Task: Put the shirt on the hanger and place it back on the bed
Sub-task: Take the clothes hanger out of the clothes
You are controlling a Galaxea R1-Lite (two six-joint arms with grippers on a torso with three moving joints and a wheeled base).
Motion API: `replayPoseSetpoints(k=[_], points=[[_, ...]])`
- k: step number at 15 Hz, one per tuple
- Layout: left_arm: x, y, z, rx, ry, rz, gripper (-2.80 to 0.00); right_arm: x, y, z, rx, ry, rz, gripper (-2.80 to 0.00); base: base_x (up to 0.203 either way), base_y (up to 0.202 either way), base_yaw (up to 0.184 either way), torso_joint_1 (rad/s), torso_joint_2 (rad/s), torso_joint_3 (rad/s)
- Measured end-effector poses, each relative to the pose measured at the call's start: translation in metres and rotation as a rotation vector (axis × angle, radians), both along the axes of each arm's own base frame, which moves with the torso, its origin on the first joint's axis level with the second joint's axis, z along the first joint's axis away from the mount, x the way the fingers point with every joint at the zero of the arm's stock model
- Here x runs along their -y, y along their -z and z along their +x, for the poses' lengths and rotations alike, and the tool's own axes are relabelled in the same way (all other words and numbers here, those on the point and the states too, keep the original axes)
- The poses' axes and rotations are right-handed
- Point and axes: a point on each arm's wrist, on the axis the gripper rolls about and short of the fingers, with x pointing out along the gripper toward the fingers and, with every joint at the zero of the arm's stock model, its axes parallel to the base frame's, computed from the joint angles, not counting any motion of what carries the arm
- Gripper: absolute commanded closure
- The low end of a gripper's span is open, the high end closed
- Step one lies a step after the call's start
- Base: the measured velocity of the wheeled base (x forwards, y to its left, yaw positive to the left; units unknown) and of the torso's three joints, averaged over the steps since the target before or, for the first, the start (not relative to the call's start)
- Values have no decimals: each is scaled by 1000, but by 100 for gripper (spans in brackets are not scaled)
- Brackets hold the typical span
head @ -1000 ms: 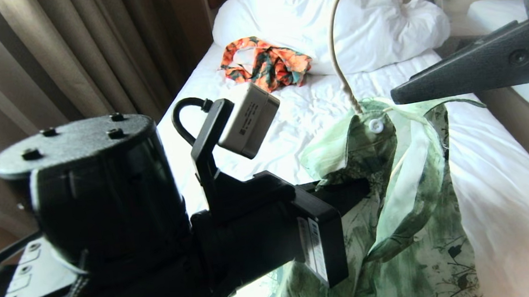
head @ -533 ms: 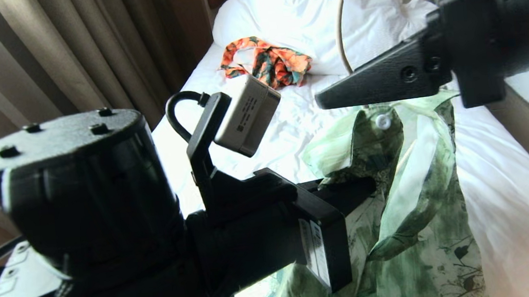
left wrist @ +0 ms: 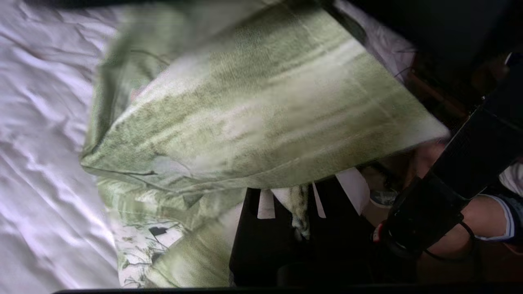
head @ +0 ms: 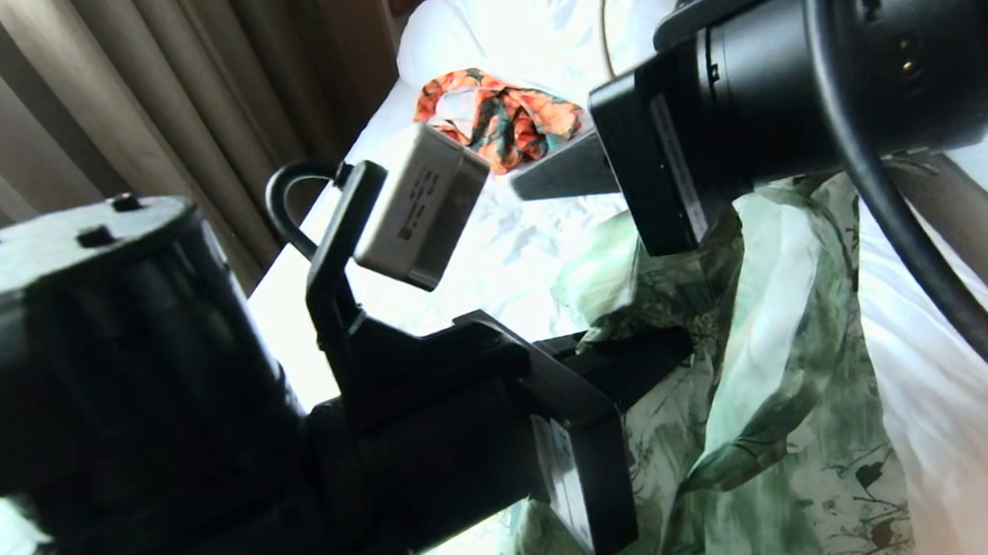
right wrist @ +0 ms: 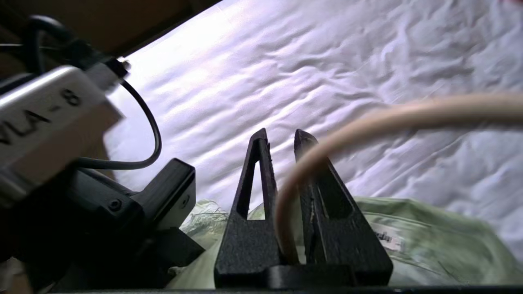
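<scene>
The shirt bunches [head: 718,285] under the hanger in my right gripper, so my left gripper should pull the shirt's fold [head: 707,354] toward the curtains and open before I raise the hanger.
The light green printed shirt [head: 780,378] hangs over the bed [head: 493,269], bunched below its collar. My left gripper [head: 657,353] reaches into it from the lower left. In the left wrist view that gripper [left wrist: 300,194] is shut on a fold of the shirt [left wrist: 253,102]. My right gripper [head: 539,180] comes in from the upper right, above the collar. Its fingers [right wrist: 261,171] stand close together, with the cream wire of the hanger [right wrist: 286,228] running down between them. Only a thin arc of the hanger [head: 605,17] shows in the head view.
An orange-and-green floral garment [head: 498,121] lies crumpled on the sheet near the white duvet [head: 525,15]. Beige curtains [head: 130,104] hang along the bed's left side. A person's limb [left wrist: 482,212] shows beside the bed in the left wrist view.
My right arm has swung in from the right across the collar, and its jaws have closed round the hanger's neck. The left arm keeps its hold and has shifted slightly.
</scene>
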Motion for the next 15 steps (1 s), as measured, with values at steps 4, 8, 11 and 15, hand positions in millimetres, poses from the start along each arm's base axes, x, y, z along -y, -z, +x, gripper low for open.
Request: replayPoseSetpoints(k=[4, 8, 11, 15], points=[[-5, -4, -2, 7, 0, -9, 0, -4, 1, -2, 1, -4, 3, 0, 0, 0, 0, 0, 0, 0], [-5, -4, -2, 7, 0, -11, -280, 0, -2, -5, 4, 1, 6, 0, 0, 0, 0, 0, 0, 0], [-6, -4, -2, 9, -6, -11, -280, 2, -3, -6, 5, 2, 10, 0, 0, 0, 0, 0, 0, 0], [-14, -2, -7, 8, -5, -6, -280, 2, -2, -4, 5, 8, 11, 0, 0, 0, 0, 0, 0, 0]])
